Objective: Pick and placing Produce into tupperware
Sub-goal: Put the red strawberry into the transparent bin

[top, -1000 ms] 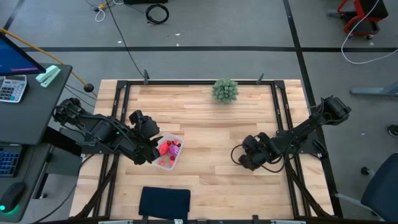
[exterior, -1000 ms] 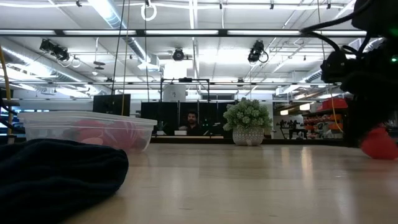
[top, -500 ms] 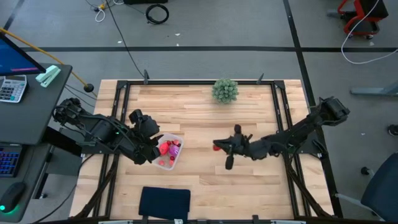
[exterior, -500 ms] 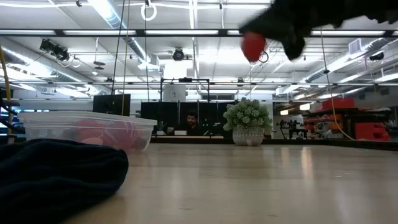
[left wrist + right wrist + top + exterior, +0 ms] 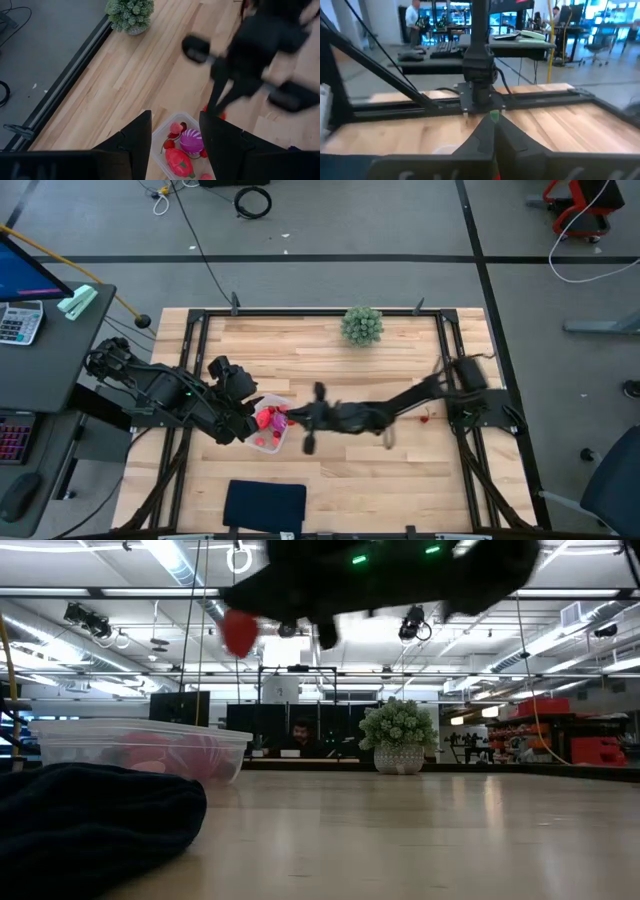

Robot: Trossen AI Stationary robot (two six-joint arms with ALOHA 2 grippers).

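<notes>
My right gripper keeps bringing the red piece point(image 5: 240, 633) in, since it hangs well above the tupperware's rim, until it is over the tupperware's open inside point(image 5: 269, 426), and then lets go.
The clear tupperware point(image 5: 272, 426) stands on the table at the left and holds a pink-red piece point(image 5: 178, 163), a purple-white ball point(image 5: 191, 140) and small red berries point(image 5: 170, 144). My left gripper point(image 5: 175, 135) is open above the tub's left side, well clear of the tub. My right gripper point(image 5: 296, 417) reaches across the table and is shut on a red piece point(image 5: 238, 632), held high by the tub's right edge. One small red piece point(image 5: 425, 418) lies on the table at the right. My right gripper pinches the red piece point(image 5: 238, 632) between its two fingers, at their free ends. The fingers come from the table's right, pointing nearly level toward the tub. The piece is lifted well clear of the table; the fingers are on its green top, and its red body hangs below.
A green bushy plant point(image 5: 361, 325) stands at the table's far edge. A dark blue folded cloth point(image 5: 265, 505) lies at the near edge, in front of the tub. Bare wood lies between the tub and the table's right side.
My right gripper has risen from the table at the right with the red piece and has gone toward the table's left edge, up to the tub. The red piece is lifted clear and has travelled with it. My left arm has kept still.
</notes>
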